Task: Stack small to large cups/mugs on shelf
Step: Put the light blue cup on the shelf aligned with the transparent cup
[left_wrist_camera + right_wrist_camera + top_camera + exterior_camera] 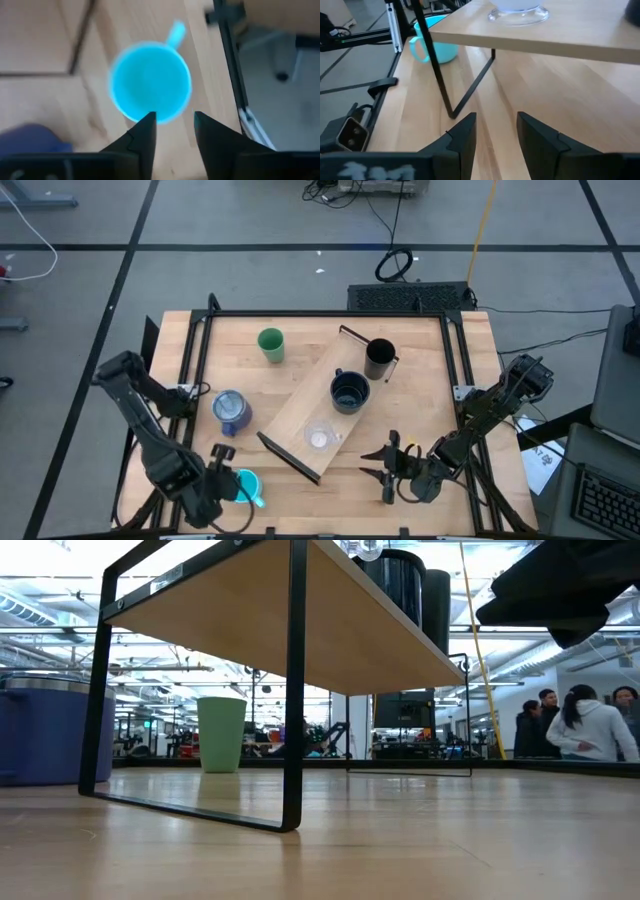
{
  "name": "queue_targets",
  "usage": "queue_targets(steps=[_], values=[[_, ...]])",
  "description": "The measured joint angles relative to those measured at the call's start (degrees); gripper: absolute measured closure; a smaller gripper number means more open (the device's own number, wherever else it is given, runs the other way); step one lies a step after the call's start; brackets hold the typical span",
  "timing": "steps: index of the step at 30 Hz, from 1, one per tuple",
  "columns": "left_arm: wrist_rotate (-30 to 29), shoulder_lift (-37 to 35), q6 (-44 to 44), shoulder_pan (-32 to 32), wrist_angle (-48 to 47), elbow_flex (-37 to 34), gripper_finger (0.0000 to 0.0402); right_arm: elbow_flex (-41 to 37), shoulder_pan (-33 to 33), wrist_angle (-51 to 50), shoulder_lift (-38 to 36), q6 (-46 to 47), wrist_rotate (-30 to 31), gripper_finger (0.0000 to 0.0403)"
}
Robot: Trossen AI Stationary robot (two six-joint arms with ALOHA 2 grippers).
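My left gripper should keep lowering until my open fingers straddle the mug's side [239, 488], since the cyan mug's near rim [173, 114] lines up with them, clear of the handle.
The cyan handled mug [150, 85] stands upright on the table near its front left corner [247, 486]. My left gripper [173, 120] is above it, pointing down and open, its fingertips over the mug's near rim. The shelf [300, 420] lies diagonally across the table's middle. On it stand the tall black cup [380, 358], the wide black mug [349, 391] and the tiny clear cup [320, 438]. The green tumbler [271, 345] and the blue-purple mug [231, 412] stand on the table. My right gripper [372, 463] is open, pointing toward the shelf's near end, holding nothing.
A black metal frame [455, 370] runs along the table's edges. The shelf's dark bracket [440, 80] stands just ahead of my right gripper. Bare tabletop [420, 410] lies right of the shelf. People [590, 725] stand in the room beyond.
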Motion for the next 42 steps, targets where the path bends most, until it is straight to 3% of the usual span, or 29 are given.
queue_targets(steps=[4,9,15,29,42], values=[[2.1,3.3,-0.2,-1.1,-0.1,-0.3,0.0216,0.0,0.0,0.0,0.0,-0.1,1.0,0.0273],[-1.2,5.8,0.3,-1.4,0.2,-0.3,0.0161,0.0,0.0,0.0,0.0,-0.3,1.0,0.0273],[-2.7,8.4,3.7,-2.0,2.2,-0.4,0.0151,0.0,0.0,0.0,0.0,-0.5,1.0,0.0273],[-4.2,12.6,9.9,-3.3,3.3,-0.4,0.0225,0.0,0.0,0.0,0.0,-1.2,1.0,0.0273],[-4.3,12.6,15.0,-3.2,3.4,-0.4,0.0327,0.0,0.0,0.0,0.0,-1.3,1.0,0.0273]])
